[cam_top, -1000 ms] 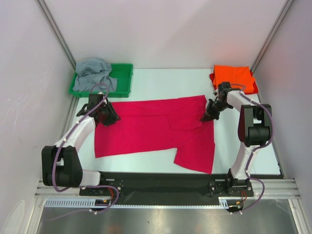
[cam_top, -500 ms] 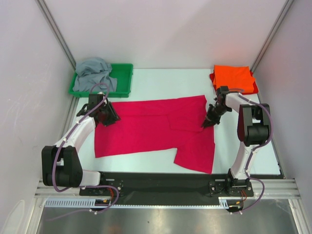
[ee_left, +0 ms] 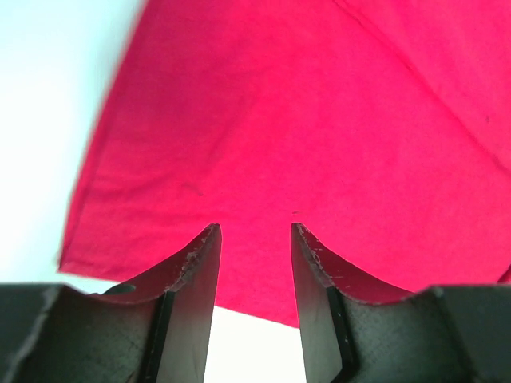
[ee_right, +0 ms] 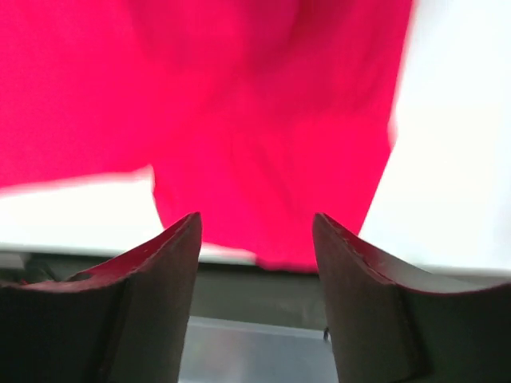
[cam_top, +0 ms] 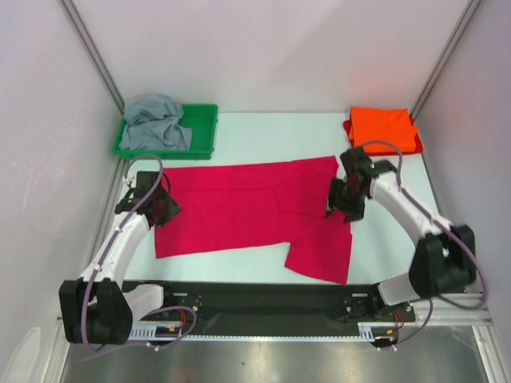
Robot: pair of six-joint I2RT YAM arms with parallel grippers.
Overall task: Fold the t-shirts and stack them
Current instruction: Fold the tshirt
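Note:
I expect the crimson-pink t-shirt's sleeve (cam_top: 321, 258) to fold over when I carry it outward, while the t-shirt's far edge stays flat, because the sleeve juts (cam_top: 290, 244) past the t-shirt's body.
The crimson-pink t-shirt (cam_top: 239, 209) lies spread flat across the middle of the table, one part reaching toward the near edge at the right. My left gripper (cam_top: 166, 210) hovers open over its left edge (ee_left: 303, 120), nothing between the fingers (ee_left: 200, 263). My right gripper (cam_top: 337, 207) hangs open above the shirt's right side (ee_right: 271, 120), also holding nothing. The orange t-shirt (cam_top: 383, 128) sits folded at the back right corner. The grey t-shirt (cam_top: 156, 128) lies bunched in the green tray (cam_top: 204, 120).
The green tray stands at the back left against the wall. White table (cam_top: 271, 132) shows behind the crimson shirt and at its left (ee_left: 48, 120). A black rail (cam_top: 263, 299) runs along the near edge and shows in the right wrist view (ee_right: 255, 287).
My right gripper has opened and let go of the crimson shirt, and its arm has swung out to the right. My left gripper slid nearer along the shirt's left edge.

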